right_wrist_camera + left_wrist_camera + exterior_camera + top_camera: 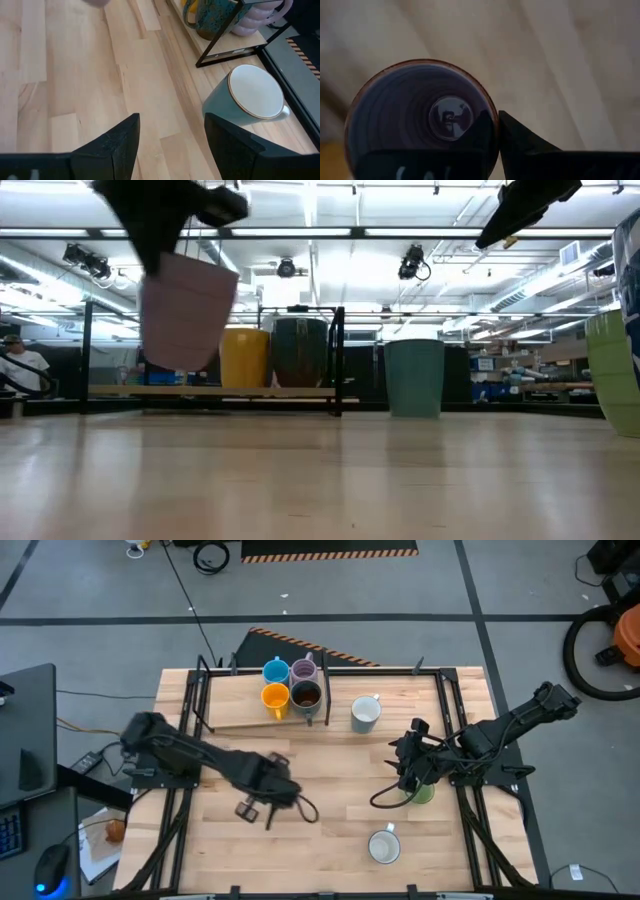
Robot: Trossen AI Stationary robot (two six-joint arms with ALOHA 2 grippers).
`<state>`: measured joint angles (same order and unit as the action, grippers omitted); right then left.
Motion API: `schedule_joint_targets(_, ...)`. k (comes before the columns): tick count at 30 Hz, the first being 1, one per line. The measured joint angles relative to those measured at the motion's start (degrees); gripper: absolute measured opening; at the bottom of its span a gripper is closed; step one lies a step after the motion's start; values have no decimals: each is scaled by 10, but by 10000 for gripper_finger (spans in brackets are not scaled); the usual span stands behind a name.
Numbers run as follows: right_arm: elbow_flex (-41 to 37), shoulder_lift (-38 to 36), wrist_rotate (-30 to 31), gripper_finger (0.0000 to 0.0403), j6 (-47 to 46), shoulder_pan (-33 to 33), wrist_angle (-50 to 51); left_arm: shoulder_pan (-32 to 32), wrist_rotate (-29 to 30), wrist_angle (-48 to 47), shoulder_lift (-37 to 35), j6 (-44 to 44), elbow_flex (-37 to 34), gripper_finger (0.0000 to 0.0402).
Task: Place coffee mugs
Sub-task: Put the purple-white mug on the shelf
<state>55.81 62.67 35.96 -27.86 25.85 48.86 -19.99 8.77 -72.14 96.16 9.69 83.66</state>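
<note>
Next, my left gripper sets the lilac mug upright on the wood near the board and opens first, because the lilac mug hangs tilted from this gripper's hold on the mug's rim.
My left gripper is shut on a lilac mug over the table's left middle. In the high view the gripper hides this mug. My right gripper is open over the right half, touching nothing. A green mug stands just beneath it. On a wooden board at the far side stand a blue, a lilac, an orange and a dark brown mug. A teal-sided mug with a white inside stands right of the board. A white mug stands near the front edge. My left gripper holds the lilac mug by its rim, one finger inside the hollow and one outside. The fingers come from above, pointing down. The mug hangs upright below them, its base lifted clear of the table.
A black metal frame stands over the board and its mugs. Black rails run along the table's left and right sides. A cable loops in the air by the right gripper. Bare wood lies in the middle.
</note>
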Motion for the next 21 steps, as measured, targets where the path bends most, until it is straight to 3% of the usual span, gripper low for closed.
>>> schedule_joint_targets(5, 0, 0, 2, 229, 2, 0, -3, 11, 37, -3, -107, -53, -90, 24)
schedule_joint_targets(10, 0, 0, 5, 229, 11, -2, -13, 62, 50, 5, -201, -95, -166, 24)
schedule_joint_targets(16, 0, 0, 5, 229, 13, -2, -13, 112, -60, 149, -257, -88, -258, 24)
schedule_joint_targets(21, 0, 0, 5, 229, 15, -2, -14, 116, -69, 221, -257, -33, -309, 27)
